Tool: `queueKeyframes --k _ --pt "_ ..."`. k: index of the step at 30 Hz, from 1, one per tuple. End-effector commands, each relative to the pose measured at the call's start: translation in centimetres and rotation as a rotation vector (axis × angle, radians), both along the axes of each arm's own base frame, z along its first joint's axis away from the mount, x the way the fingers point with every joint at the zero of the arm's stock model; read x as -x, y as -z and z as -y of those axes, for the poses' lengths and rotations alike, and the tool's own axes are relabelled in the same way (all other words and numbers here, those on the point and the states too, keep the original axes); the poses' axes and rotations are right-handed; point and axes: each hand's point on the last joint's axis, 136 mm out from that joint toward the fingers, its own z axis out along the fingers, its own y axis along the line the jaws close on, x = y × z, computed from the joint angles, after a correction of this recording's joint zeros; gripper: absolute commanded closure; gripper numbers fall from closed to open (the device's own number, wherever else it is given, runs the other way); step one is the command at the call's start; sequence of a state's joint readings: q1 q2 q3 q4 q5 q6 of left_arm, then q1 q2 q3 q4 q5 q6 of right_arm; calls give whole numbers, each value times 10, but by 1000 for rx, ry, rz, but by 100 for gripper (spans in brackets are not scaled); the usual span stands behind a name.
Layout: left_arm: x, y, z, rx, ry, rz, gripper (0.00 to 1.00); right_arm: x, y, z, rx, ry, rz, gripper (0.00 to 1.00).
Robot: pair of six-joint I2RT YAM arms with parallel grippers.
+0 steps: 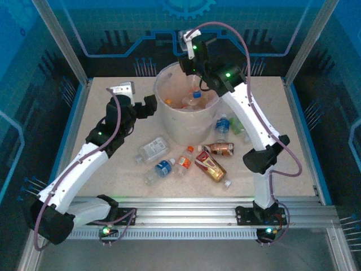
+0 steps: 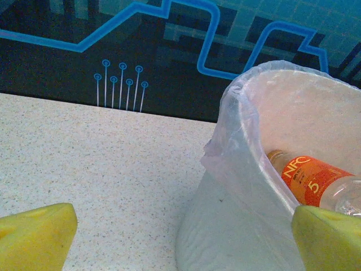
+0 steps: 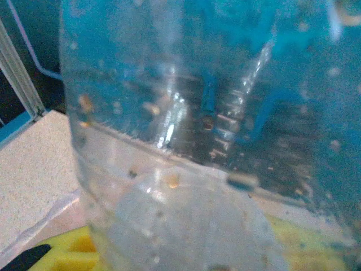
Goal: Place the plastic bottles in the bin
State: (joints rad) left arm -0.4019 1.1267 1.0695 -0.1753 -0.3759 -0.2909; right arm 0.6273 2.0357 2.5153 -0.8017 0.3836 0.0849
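My right gripper is lowering the clear bottle into the bin's opening and should keep on until it sits below the bin's rim, as the bottles inside leave room there.
My right gripper hangs over the far rim of the bin and is shut on a clear plastic bottle, which sits close against the right wrist camera between the yellow pads. The bin is a white bucket with a bag liner, and an orange-labelled bottle lies among the bottles inside it. Open and holding nothing, my left gripper stands beside the bin's left wall; its yellow fingertips frame the bin. Several bottles lie on the table in front of the bin.
On the table lie a clear bottle, a blue-labelled one, two brown ones, and a blue and a green one by the right arm. Blue walls and metal posts enclose the table.
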Motion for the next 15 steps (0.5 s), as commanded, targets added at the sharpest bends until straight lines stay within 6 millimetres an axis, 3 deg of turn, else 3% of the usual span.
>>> queueKeyframes --k 1,8,15 --pt "3 -8 -4 26 -10 22 1 -5 10 -9 -11 -37 -30 62" --pt "-5 -2 -4 8 -20 11 1 -17 61 -9 18 -47 -165 62" --pt "-10 -1 -5 -6 -26 -5 1 -22 96 -3 51 -43 -246 61"
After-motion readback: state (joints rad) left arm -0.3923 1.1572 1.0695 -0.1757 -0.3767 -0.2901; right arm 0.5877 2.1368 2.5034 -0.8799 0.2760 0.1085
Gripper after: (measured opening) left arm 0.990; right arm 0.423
